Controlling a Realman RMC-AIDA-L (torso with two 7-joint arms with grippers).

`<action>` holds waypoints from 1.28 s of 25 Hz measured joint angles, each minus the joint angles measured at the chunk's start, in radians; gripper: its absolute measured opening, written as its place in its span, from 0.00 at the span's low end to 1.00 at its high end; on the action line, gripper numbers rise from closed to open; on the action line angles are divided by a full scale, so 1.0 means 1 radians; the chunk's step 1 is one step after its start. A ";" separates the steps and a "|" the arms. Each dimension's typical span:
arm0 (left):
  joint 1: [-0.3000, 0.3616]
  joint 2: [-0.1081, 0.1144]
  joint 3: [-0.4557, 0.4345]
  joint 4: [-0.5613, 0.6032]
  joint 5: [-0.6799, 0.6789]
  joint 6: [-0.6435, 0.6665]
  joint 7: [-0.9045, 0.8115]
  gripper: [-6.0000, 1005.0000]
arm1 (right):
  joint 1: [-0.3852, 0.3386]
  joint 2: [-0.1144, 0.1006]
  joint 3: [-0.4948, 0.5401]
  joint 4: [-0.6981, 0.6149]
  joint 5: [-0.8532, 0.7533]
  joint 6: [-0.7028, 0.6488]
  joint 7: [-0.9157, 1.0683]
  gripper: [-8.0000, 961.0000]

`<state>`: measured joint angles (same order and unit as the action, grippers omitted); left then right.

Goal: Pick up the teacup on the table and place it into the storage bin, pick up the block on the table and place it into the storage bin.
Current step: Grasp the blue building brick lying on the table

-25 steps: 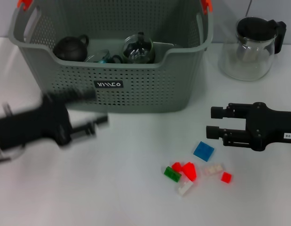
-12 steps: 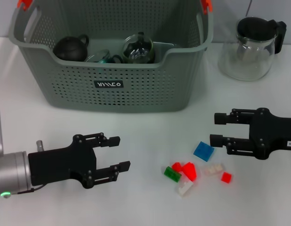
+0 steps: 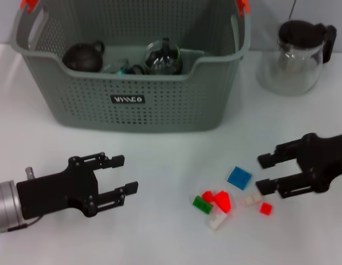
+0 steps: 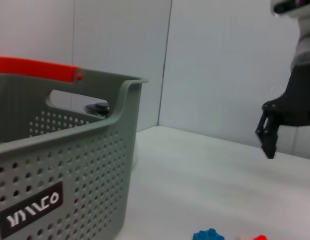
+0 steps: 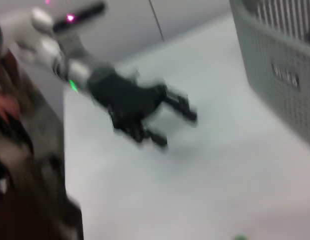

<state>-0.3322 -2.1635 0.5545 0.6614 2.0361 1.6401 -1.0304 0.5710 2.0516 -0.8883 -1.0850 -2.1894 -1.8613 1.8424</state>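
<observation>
The robot's right gripper points level past the blue block, so it should raise its wrist and angle its fingers down onto the blue block.
The storage bin stands at the back of the table; the left wrist view shows its corner. No teacup shows on the table. A small clear object with a teal tint lies in the bin between two teapots. Loose blocks lie front right: a blue block, green, red, white and a small red one. My left gripper hovers open and empty at the front left. My right gripper is open just right of the blue block.
A glass jug with a black lid stands at the back right. A dark teapot and a glass teapot sit inside the bin. A pale block lies among the others.
My left gripper swung down from the bin's front to the front left, then drew back a little. My right gripper shifted right and lower, tilting toward the blocks.
</observation>
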 joint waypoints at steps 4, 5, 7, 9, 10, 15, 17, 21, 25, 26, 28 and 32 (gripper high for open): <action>0.002 0.000 -0.023 -0.004 -0.002 0.001 0.000 0.64 | 0.099 0.015 -0.073 -0.187 -0.181 -0.082 0.221 0.70; 0.001 0.000 -0.026 -0.005 -0.002 0.001 0.001 0.64 | 0.128 0.021 -0.098 -0.207 -0.233 -0.091 0.272 0.70; 0.001 -0.001 -0.028 -0.006 -0.002 0.001 0.001 0.64 | 0.180 0.038 -0.147 -0.217 -0.317 -0.089 0.358 0.70; 0.001 -0.003 -0.027 -0.006 -0.002 0.000 0.001 0.64 | 0.220 0.048 -0.203 -0.207 -0.382 -0.051 0.453 0.70; 0.001 -0.004 -0.028 -0.007 -0.004 0.000 0.001 0.64 | 0.233 0.050 -0.236 -0.193 -0.401 -0.016 0.506 0.70; 0.002 -0.002 -0.035 -0.020 -0.017 -0.009 0.005 0.64 | 0.257 0.049 -0.376 -0.082 -0.413 0.125 0.602 0.70; 0.002 -0.002 -0.039 -0.022 -0.017 -0.010 0.009 0.64 | 0.258 0.050 -0.434 -0.027 -0.412 0.194 0.599 0.70; 0.002 -0.002 -0.048 -0.031 -0.017 -0.011 0.011 0.64 | 0.263 0.051 -0.510 0.045 -0.401 0.300 0.605 0.70; 0.002 -0.002 -0.053 -0.035 -0.017 -0.013 0.012 0.64 | 0.265 0.053 -0.548 0.081 -0.398 0.362 0.630 0.70; 0.002 -0.002 -0.053 -0.037 -0.017 -0.015 0.012 0.64 | 0.265 0.053 -0.558 0.088 -0.398 0.378 0.636 0.70; 0.002 -0.002 -0.053 -0.043 -0.017 -0.021 0.012 0.64 | 0.261 0.053 -0.574 0.095 -0.398 0.413 0.644 0.70; 0.002 -0.001 -0.053 -0.045 -0.017 -0.028 0.012 0.64 | 0.253 0.054 -0.610 0.105 -0.398 0.464 0.649 0.70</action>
<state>-0.3297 -2.1649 0.5015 0.6167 2.0191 1.6119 -1.0185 0.8242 2.1054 -1.4981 -0.9804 -2.5879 -1.3971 2.4918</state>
